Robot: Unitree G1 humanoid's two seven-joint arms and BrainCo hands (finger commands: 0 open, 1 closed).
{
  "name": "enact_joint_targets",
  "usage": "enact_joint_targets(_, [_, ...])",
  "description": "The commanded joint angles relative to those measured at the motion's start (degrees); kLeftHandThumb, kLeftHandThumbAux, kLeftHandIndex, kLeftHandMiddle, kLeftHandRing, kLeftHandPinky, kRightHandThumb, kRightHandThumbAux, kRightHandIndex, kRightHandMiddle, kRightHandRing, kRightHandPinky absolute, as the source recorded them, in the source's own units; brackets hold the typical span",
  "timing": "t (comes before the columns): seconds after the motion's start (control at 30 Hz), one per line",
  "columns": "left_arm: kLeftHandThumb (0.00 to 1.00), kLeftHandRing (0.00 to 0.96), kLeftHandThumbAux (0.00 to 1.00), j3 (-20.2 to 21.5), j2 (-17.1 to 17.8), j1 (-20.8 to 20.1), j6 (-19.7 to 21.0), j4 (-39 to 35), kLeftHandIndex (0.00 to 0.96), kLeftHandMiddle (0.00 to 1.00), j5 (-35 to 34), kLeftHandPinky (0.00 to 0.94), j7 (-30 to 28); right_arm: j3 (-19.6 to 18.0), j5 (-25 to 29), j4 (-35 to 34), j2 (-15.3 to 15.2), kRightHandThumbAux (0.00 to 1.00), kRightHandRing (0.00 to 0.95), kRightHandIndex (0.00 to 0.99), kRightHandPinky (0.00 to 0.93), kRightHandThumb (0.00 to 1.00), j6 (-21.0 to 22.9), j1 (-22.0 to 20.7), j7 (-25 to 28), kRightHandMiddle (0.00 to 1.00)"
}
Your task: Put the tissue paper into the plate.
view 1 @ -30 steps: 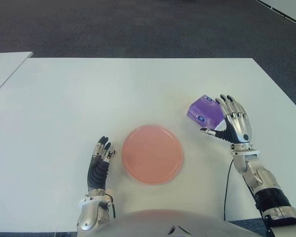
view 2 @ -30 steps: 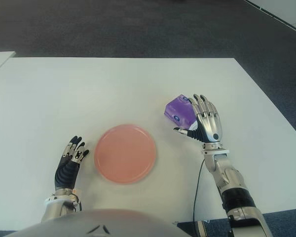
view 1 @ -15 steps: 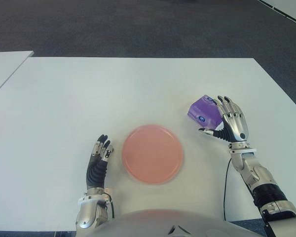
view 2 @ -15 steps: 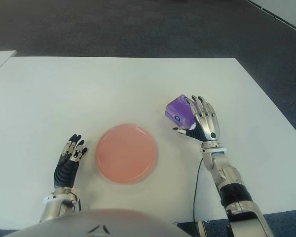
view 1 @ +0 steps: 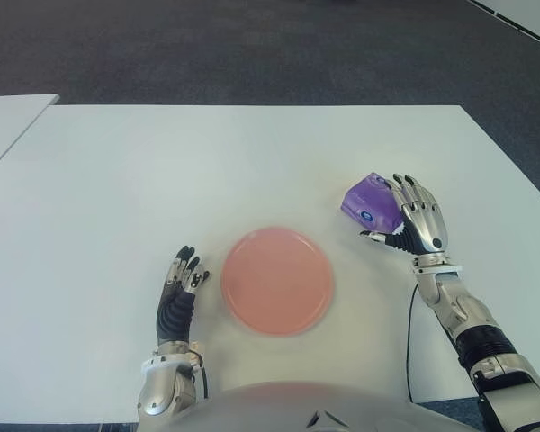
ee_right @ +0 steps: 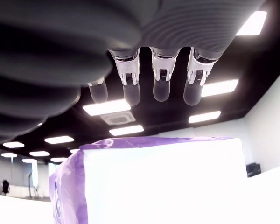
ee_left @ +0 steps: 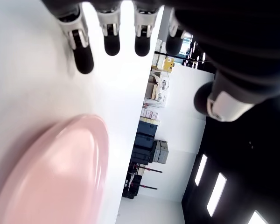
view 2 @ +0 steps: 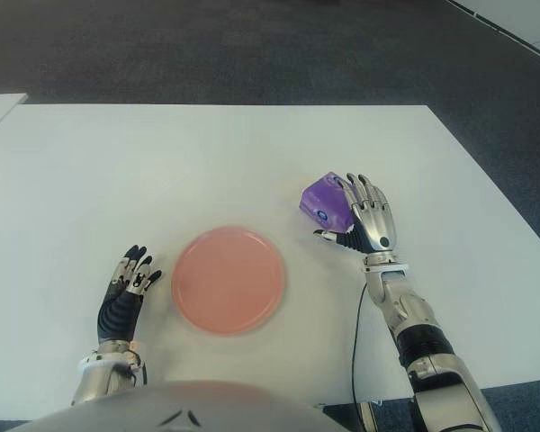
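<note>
The purple pack (view 1: pixel 371 203) should keep its block shape when I lift it to the plate, because the pack's wrapper has flat sides and an angular corner (view 1: pixel 345 206).
A purple pack of tissue paper (view 1: pixel 370 203) lies on the white table (view 1: pixel 207 171), to the right of the pink plate (view 1: pixel 276 281). My right hand (view 1: pixel 412 221) is right beside the pack on its right side, fingers spread and extended over it, thumb below it near the table. In the right wrist view the fingers (ee_right: pixel 161 86) stay straight above the pack (ee_right: pixel 154 182), not closed around it. My left hand (view 1: pixel 180 288) shows left of the plate with fingers extended and nothing in it.
A second white table (view 1: pixel 4 126) edge shows at the far left. Dark carpet floor (view 1: pixel 252 45) lies beyond the table. A black cable (view 1: pixel 409 351) runs along the right forearm.
My right hand has moved slightly up and closer against the tissue pack. The left hand and plate have not moved.
</note>
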Motion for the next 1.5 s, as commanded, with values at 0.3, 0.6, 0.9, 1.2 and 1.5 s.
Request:
enact_joint_targets(0.3, [0.063, 0.000, 0.511, 0.40, -1.31, 0.26, 1.05, 0.75, 0.000, 0.000, 0.86, 0.015, 1.68, 2.70, 1.47, 5.77, 0.94, 0.428, 0.000, 0.000, 0.000, 0.211, -0.03, -3.52, -0.19, 0.000])
enact_joint_targets(0.6, [0.058, 0.000, 0.510, 0.55, -1.11, 0.20, 0.74, 0.98, 0.000, 0.000, 0.87, 0.018, 1.47, 3.64, 2.87, 8.86, 1.74, 0.426, 0.000, 0.000, 0.000, 0.206, -0.23, -5.09, 0.18, 0.000])
enact_joint_targets(0.9, [0.050, 0.000, 0.518, 0.92, -1.53, 0.24, 0.15, 1.48, 0.000, 0.000, 0.48, 0.019, 1.43, 4.82, 3.58, 11.46, 2.12, 0.430, 0.000, 0.000, 0.000, 0.203, -0.30, -6.61, -0.53, 0.000])
enact_joint_targets(1.2, [0.047, 0.000, 0.524, 1.32, -1.29, 0.21, -0.34, 1.85, 0.000, 0.000, 0.15, 0.017, 0.95, 5.91, 3.62, 14.12, 2.58, 0.427, 0.000, 0.000, 0.000, 0.192, -0.18, -8.34, -2.05, 0.000])
enact_joint_targets(1.5, [0.044, 0.000, 0.528, 1.33, -0.97, 0.46, -0.37, 1.61, 0.000, 0.000, -0.27, 0.007, 0.56, 6.63, 3.64, 15.42, 3.04, 0.406, 0.000, 0.000, 0.000, 0.184, -0.05, -9.17, -2.97, 0.000])
